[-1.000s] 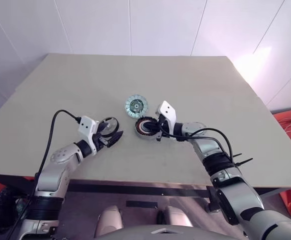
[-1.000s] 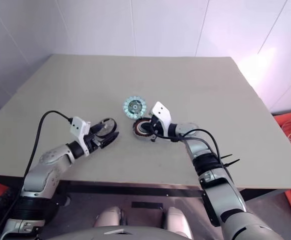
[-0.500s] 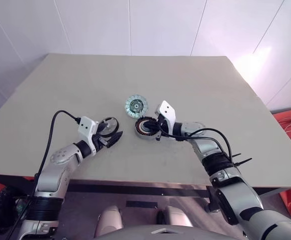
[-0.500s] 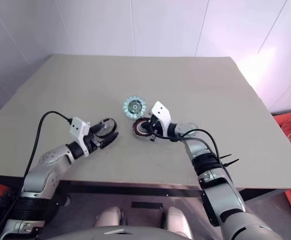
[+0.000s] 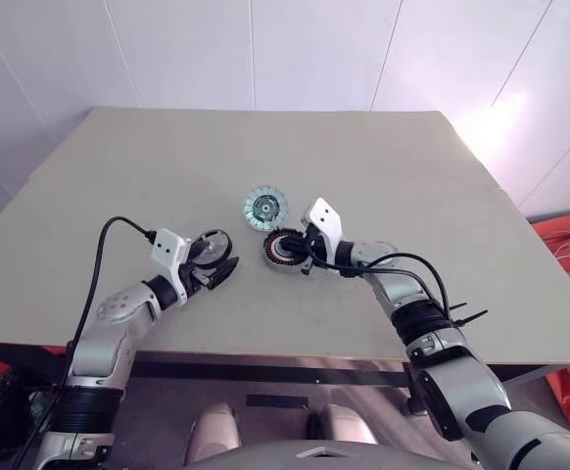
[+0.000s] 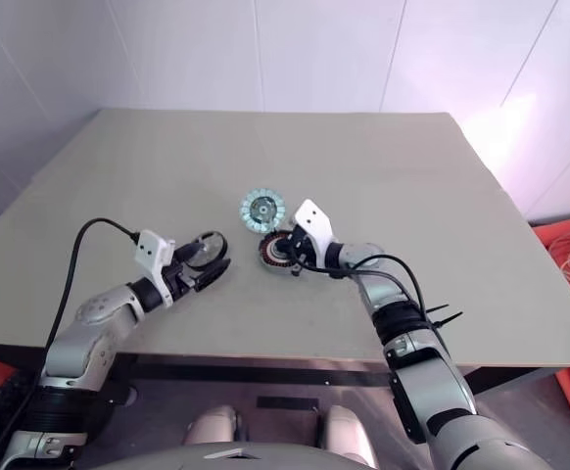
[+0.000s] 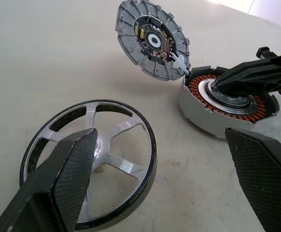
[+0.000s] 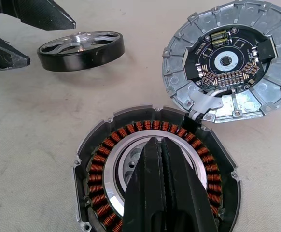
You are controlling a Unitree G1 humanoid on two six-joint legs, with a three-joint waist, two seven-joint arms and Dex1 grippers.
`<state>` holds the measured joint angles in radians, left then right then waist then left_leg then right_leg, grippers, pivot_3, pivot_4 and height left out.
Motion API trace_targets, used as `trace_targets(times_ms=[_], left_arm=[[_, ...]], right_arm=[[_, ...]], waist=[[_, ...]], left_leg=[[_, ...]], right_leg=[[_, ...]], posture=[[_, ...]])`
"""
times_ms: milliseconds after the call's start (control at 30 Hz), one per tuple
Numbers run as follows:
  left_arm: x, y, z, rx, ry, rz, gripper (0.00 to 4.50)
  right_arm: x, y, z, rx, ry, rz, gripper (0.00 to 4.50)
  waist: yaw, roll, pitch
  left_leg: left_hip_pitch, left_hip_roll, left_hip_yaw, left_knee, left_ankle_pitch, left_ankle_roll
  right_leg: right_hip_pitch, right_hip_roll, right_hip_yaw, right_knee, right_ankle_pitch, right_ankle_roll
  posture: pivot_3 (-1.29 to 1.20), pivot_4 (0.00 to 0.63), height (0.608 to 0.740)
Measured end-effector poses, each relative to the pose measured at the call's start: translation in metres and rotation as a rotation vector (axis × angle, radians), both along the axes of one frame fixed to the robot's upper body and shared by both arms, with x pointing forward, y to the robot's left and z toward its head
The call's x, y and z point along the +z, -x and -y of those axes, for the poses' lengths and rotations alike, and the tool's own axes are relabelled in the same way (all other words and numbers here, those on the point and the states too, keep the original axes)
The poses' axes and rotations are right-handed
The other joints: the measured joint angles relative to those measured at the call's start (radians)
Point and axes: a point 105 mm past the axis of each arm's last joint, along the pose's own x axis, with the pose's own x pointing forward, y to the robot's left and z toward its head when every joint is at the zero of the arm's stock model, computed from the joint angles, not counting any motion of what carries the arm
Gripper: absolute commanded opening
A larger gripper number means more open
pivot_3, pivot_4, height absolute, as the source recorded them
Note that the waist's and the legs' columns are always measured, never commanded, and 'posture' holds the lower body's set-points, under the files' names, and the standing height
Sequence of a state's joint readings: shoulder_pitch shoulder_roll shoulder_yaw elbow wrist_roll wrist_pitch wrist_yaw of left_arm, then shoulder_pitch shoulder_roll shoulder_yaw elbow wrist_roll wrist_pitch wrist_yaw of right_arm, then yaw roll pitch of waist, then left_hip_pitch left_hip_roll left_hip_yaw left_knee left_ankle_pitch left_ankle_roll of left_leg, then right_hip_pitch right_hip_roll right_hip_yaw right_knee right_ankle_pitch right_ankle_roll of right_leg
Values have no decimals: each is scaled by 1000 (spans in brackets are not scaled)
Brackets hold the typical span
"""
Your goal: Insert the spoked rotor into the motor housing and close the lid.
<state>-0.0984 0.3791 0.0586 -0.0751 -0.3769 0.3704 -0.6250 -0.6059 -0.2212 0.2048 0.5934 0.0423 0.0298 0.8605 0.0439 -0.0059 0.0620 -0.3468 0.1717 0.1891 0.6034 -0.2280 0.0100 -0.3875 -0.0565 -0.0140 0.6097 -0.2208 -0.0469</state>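
Note:
A glint of brass can be seen between the rotor's spokes, so I expect a hidden stem under the spoked rotor when I lift it.
The spoked rotor, a silver wheel with a dark rim, lies flat on the table left of centre. My left gripper stands open over it, one finger above its near edge and the other well off to the side. The motor housing, a black ring with copper windings, sits at the table's middle. My right gripper is shut, its tips resting in the housing's open centre. The lid lies just behind the housing with its circuit side up, joined to the housing by short wires.
The beige table is bare around the three parts, with white walls behind it. A black cable loops up from my left wrist. An orange cloth lies on the floor past the table's right edge.

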Motion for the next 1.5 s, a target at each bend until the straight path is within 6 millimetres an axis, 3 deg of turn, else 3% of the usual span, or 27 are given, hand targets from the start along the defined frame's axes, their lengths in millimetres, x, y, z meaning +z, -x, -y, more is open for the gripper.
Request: trace_targets(times_ms=[567,700,1033,1167,1300,1500], left_arm=[[-4,-1,-2,6,0,-8,4500],[-5,0,-3,9,-1,-9,4500],[-5,0,-8,31,-3,-10,4500],[-3,-4,-17,87,-4,-13,4500],[-2,-9,-28,170,19,-88,4500],[9,-5,-27,154,128,-160,4500]], right_arm=[[12,-3,-11,13,-24,16,49],[6,-3,-18,15,-40,-9,49],[-1,-4,-12,-2,-48,-28,49],[16,-3,-8,11,-85,-3,49],[48,-4,-5,15,-142,61,49],[67,-3,10,-4,-144,104,49]], waist=[[0,0,0],[-1,0,0],[-2,0,0],[0,1,0],[0,1,0],[3,1,1]], left_leg=[[-3,0,0,0,0,0],[-3,0,0,0,0,0],[2,0,-1,0,1,-2],[-5,0,-3,0,1,-2],[-6,1,-4,-1,2,-3],[-5,0,-5,-1,3,-4]], right_leg=[[-3,0,-1,0,0,0],[-3,0,-1,0,0,0],[1,0,-1,0,1,-2],[-4,0,-3,0,1,-2],[-4,0,-5,-1,1,-2],[-2,0,-6,-1,1,-2]], posture=[[0,0,740],[0,0,740],[0,0,740],[0,0,740],[0,0,740],[0,0,740]])
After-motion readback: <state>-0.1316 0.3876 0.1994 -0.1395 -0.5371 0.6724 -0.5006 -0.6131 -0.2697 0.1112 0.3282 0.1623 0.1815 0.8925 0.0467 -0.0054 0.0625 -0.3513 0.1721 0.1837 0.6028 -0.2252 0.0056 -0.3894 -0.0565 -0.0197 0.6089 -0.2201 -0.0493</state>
